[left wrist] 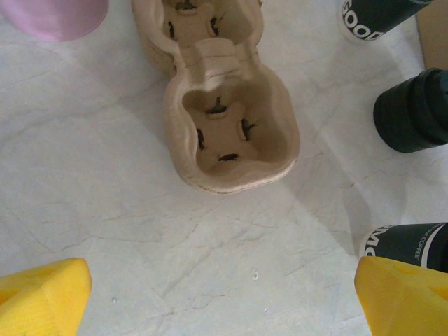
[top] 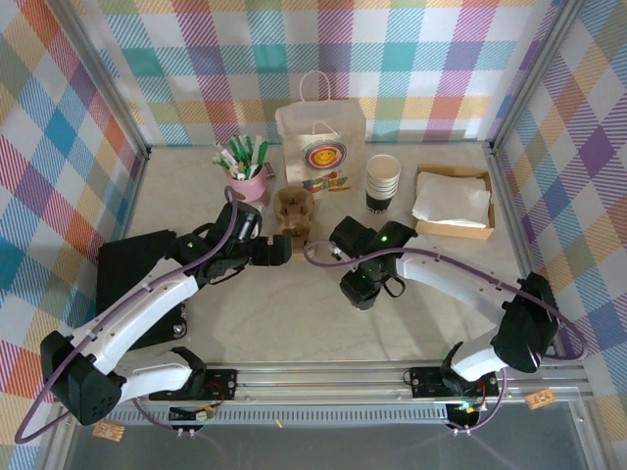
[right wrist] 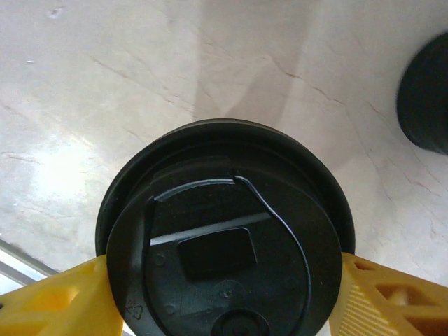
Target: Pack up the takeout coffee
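The upright takeout coffee [right wrist: 227,231] is in my right gripper and the spot [top: 481,258] by the napkin box is clear. I should carry on carrying the coffee there until it stands.
The takeout coffee [right wrist: 224,238], seen from above as a round black lid, sits between the yellow fingers [right wrist: 63,301] of my right gripper [right wrist: 224,297], which press on both sides of it. Its black lower band [left wrist: 406,245] appears low on the right in the left wrist view, standing on the table. From the top camera my right gripper [top: 364,282] is near the table's middle and covers the cup. A brown pulp cup carrier [left wrist: 231,133] lies empty just ahead of my left gripper [left wrist: 224,301], whose yellow fingers stand wide apart with nothing between them.
At the back stand a white paper bag [top: 321,142], a pink cup of pens [top: 250,181] and a stack of lidless cups [top: 382,184]. A cardboard box of napkins [top: 453,201] is at the back right. A black slab [top: 122,274] lies at the left.
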Available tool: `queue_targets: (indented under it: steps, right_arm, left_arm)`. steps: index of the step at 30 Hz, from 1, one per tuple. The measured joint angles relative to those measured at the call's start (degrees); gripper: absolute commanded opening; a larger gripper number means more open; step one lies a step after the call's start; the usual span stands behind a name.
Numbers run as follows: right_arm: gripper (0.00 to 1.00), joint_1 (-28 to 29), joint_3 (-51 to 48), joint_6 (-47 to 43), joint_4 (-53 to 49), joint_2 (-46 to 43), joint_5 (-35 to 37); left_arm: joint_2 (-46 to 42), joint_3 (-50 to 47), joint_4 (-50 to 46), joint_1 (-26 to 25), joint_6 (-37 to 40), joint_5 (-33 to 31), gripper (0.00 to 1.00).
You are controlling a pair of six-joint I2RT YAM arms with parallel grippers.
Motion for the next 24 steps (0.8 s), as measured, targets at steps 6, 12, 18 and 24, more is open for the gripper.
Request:
queue_targets:
  steps: [6, 12, 18, 24]
  right_arm:
    - [0.48, -4.6, -2.1, 3.8, -1.6, -3.2, 0.3]
    - [0.46, -9.8, -3.6, 7.1, -2.8, -6.0, 1.2]
    - [0.47, -15.3, -3.8, 9.5, -4.3, -8.2, 2.9]
    - [0.46, -23.4, -3.8, 10.6, -4.6, -11.7, 3.7]
  left_arm:
    - [1.1, 1.7, 1.3, 0.0, 0.7, 1.3, 0.96]
    - [2.6, 4.8, 2.7, 0.0, 1.5, 2.5, 0.95]
    - [3.9, 8.3, 4.4, 0.0, 1.6, 4.0, 0.95]
    - [6.2, 13.2, 6.3, 0.0, 1.7, 5.1, 0.95]
